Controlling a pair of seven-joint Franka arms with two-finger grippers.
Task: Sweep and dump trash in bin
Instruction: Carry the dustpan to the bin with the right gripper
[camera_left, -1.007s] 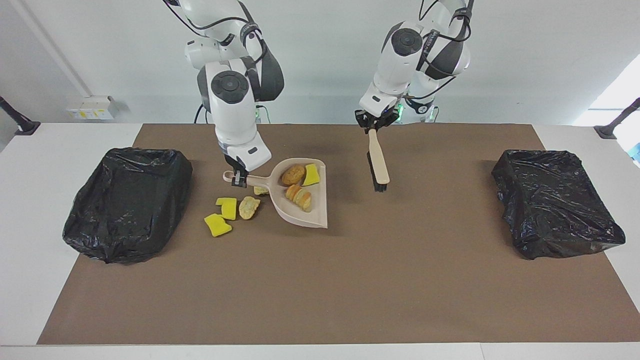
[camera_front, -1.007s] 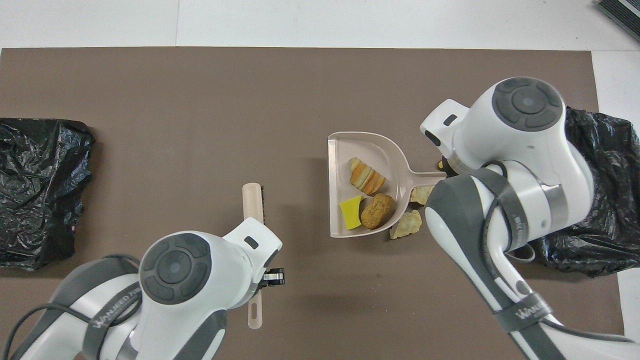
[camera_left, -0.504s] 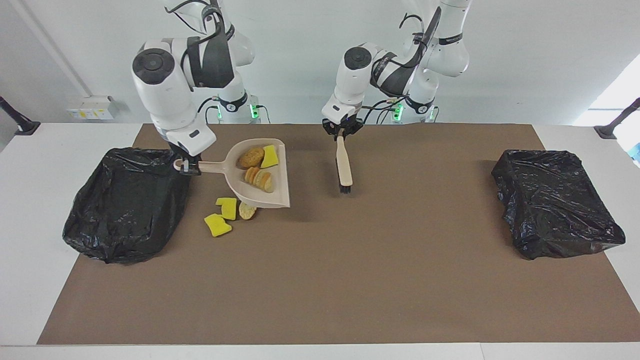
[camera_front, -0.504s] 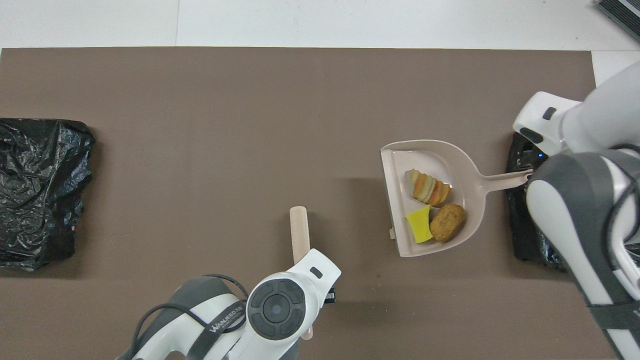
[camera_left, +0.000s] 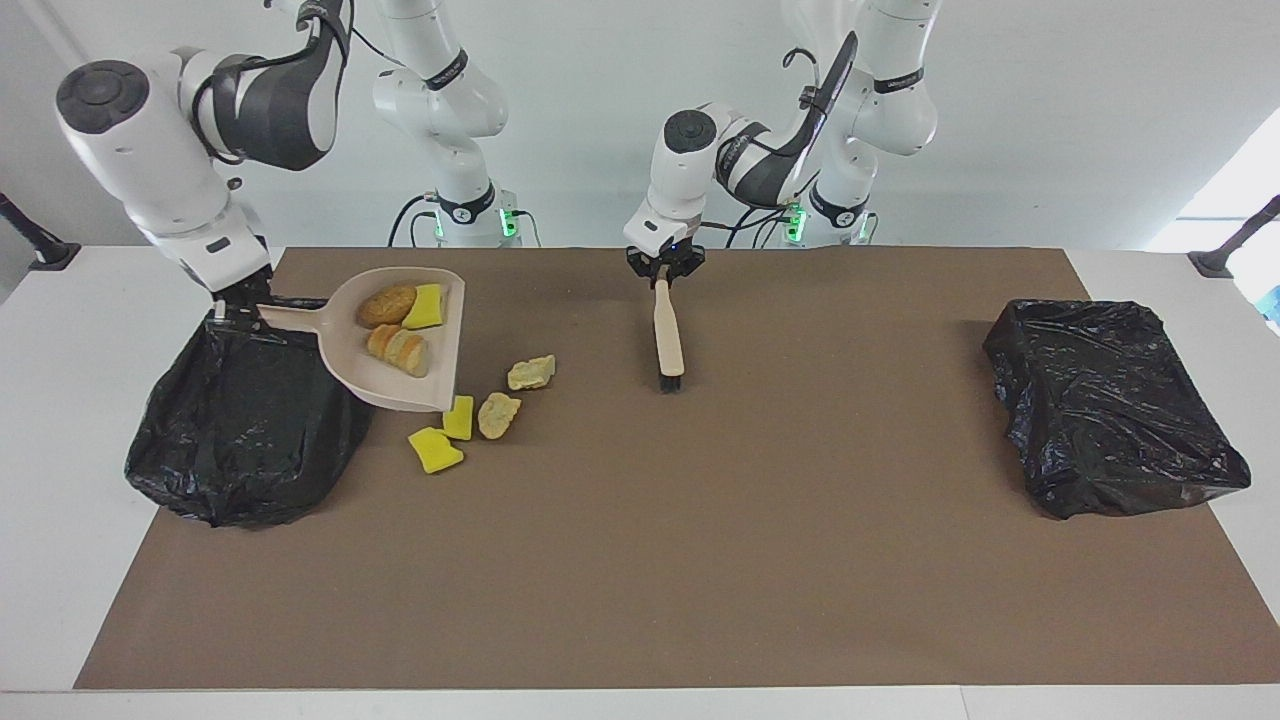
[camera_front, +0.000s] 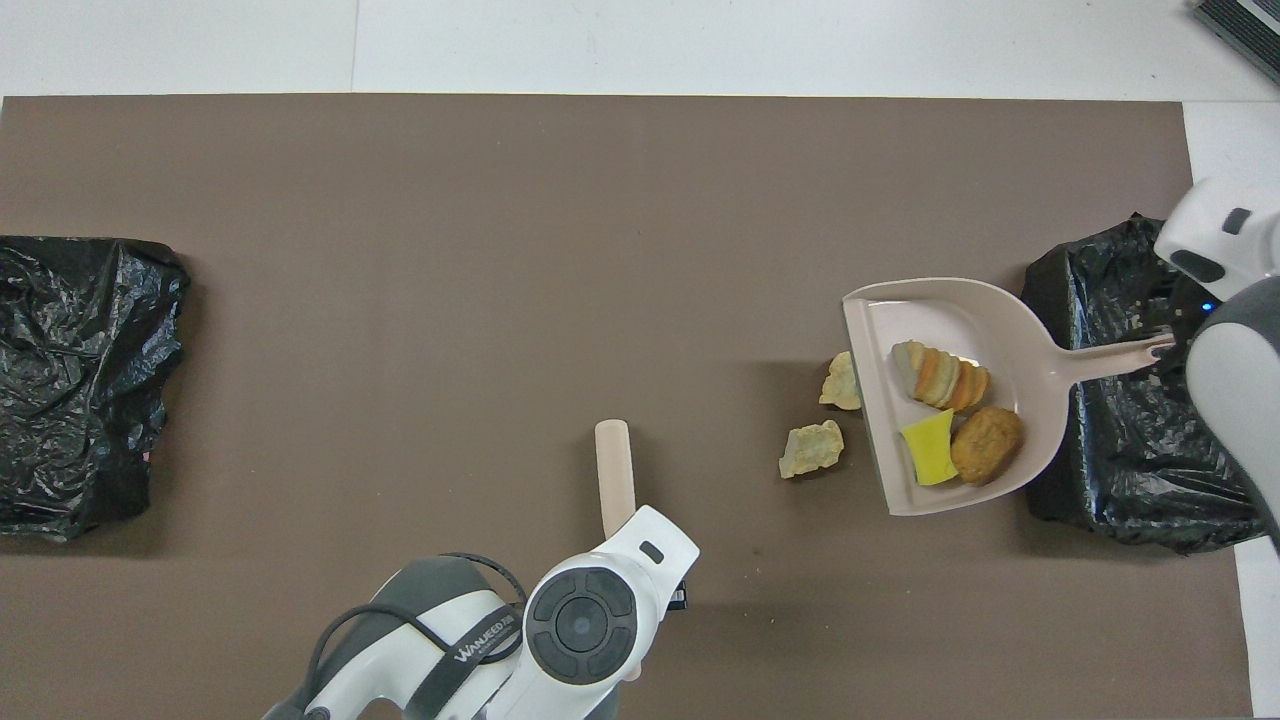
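The dustpan's open edge (camera_front: 869, 408) is hanging over the mat, so the robot's right gripper should draw that edge back over the black bin (camera_front: 1128, 462) under the dustpan's handle before it tips out the trash.
My right gripper (camera_left: 224, 312) is shut on the handle of the beige dustpan (camera_left: 385, 385), held up over the edge of the black bin (camera_left: 240, 430) at the right arm's end. In the dustpan (camera_front: 940, 315) lie three pieces of trash: a brown bread lump (camera_left: 385, 305), a yellow sponge chunk (camera_left: 426, 307) and a sliced bread piece (camera_left: 400, 350). On the mat beside the bin rest two pale lumps (camera_left: 531, 373) (camera_left: 498, 414) and two yellow sponge chunks (camera_left: 460, 418) (camera_left: 435, 450). My left gripper (camera_left: 662, 272) is shut on the handle of a brush (camera_left: 668, 340) over the mat's middle.
A second black bin (camera_left: 1115, 405) sits at the left arm's end of the brown mat (camera_left: 700, 550). White table (camera_left: 60, 560) borders the mat on all sides but the robots' side. In the overhead view the left arm's wrist covers the brush (camera_front: 615, 475) handle.
The right arm has lifted the loaded dustpan and carried it to the bin at its end, uncovering a pale lump. The left arm has moved the brush the same way, closer to the robots.
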